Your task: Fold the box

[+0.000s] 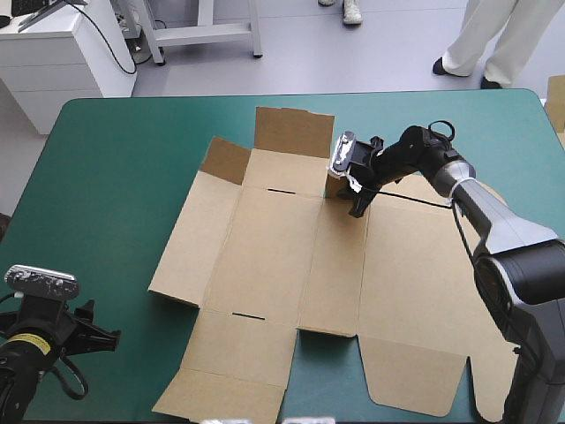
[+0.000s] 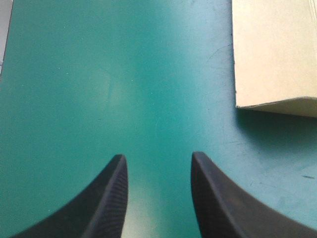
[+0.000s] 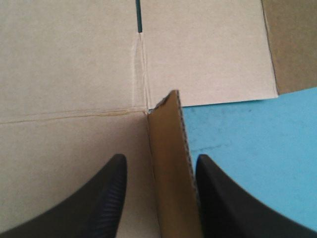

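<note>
My gripper will make the big flat panels (image 1: 419,265) swing around too when it pushes a raised flap, because the panels are joined along creases (image 1: 363,274) in one sheet.
The brown box (image 1: 291,265) lies opened out across the middle of the teal-green table, its big panels flat. A far flap (image 1: 294,131) and a small flap (image 1: 225,161) beside it stand raised. At the box's far edge my right gripper (image 1: 356,205) points down, open. A small upright flap (image 3: 171,163) stands between its fingers, against one of them, with the flat panel (image 3: 74,64) ahead. My left gripper (image 1: 104,334) hovers open over bare cover near the table's front left corner. Only a box corner (image 2: 277,54) lies ahead of the left gripper (image 2: 156,157), off to one side.
Bare teal-green cover (image 1: 106,194) stretches left of the box and along the far edge. The box's right panels reach close to the table's right front edge (image 1: 494,389). A white cabinet (image 1: 53,53) stands beyond the far left corner.
</note>
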Robot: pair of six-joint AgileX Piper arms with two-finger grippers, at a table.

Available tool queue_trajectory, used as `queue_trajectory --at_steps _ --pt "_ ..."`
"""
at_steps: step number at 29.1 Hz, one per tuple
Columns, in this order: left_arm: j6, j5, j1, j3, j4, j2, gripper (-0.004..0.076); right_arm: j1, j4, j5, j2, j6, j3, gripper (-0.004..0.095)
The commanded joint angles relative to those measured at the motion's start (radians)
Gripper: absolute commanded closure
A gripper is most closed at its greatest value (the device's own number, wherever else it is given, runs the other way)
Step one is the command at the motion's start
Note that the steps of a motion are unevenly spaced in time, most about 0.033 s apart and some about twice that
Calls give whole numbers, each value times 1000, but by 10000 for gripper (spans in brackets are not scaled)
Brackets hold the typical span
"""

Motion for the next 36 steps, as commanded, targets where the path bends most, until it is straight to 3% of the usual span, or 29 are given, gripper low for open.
queue_trajectory --at_steps 1,7,12,15,22,27,30,36 --pt "-28 -50 -5 -46 0 28 433 -4 31 -69 -84 96 -35 302" --pt "-24 -25 -5 -172 -45 152 428 -6 -12 -109 -194 263 -35 299" --pt "3 0 -5 -273 -129 244 416 -6 -178 -71 -298 527 -35 299" --pt "28 3 -5 -322 -196 281 407 -15 -263 19 -365 691 -35 299" --pt "71 65 -5 -437 -300 393 396 -87 -263 322 -504 954 -31 309" --pt "98 138 -5 -513 -368 484 290 -95 -253 429 -624 1019 -29 309" --pt "98 139 1 -519 -366 531 283 -95 -261 424 -720 1083 -23 326" --pt "127 131 68 -512 -406 629 283 -95 -386 443 -886 1152 -13 336"
